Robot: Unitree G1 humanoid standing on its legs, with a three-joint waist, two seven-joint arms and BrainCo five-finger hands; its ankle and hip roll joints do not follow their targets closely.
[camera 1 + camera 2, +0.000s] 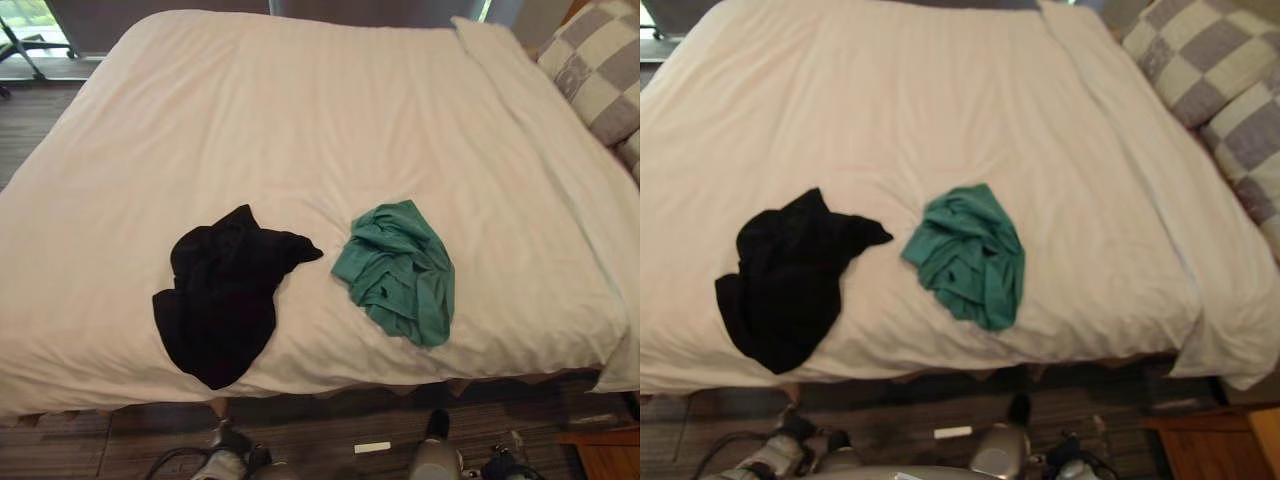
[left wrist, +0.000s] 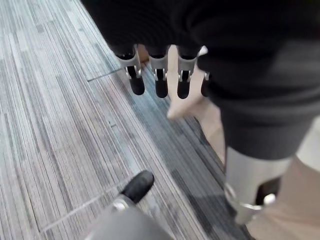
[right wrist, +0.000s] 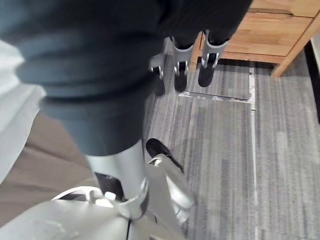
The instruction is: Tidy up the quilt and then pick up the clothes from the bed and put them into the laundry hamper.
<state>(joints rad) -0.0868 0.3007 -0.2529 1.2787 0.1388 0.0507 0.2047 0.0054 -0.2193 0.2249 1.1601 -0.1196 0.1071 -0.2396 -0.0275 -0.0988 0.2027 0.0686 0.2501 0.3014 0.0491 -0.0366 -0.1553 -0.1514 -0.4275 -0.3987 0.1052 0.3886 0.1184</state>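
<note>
My gripper will carry the green garment [image 1: 404, 272] still bunched, with its short ends drooping, since it lies in a compact heap of overlapping folds [image 1: 382, 278].
A white quilt [image 1: 300, 130] lies spread flat over the bed. On its near part rest two crumpled garments, a black one [image 1: 225, 295] to the left and a green one [image 1: 400, 270] to the right, a small gap apart. My left hand [image 2: 157, 80] hangs beside the bed's near edge, fingers straight and pointing at the floor, holding nothing. My right hand [image 3: 207, 62] hangs the same way over the carpet, open and empty. Both hands are below the mattress level, away from the clothes.
Checkered grey-and-cream pillows [image 1: 1200, 60] sit at the bed's far right. A wooden nightstand [image 3: 280, 30] stands on the floor to my right, by the bed's corner. Striped grey carpet [image 2: 55, 125] runs along the near side.
</note>
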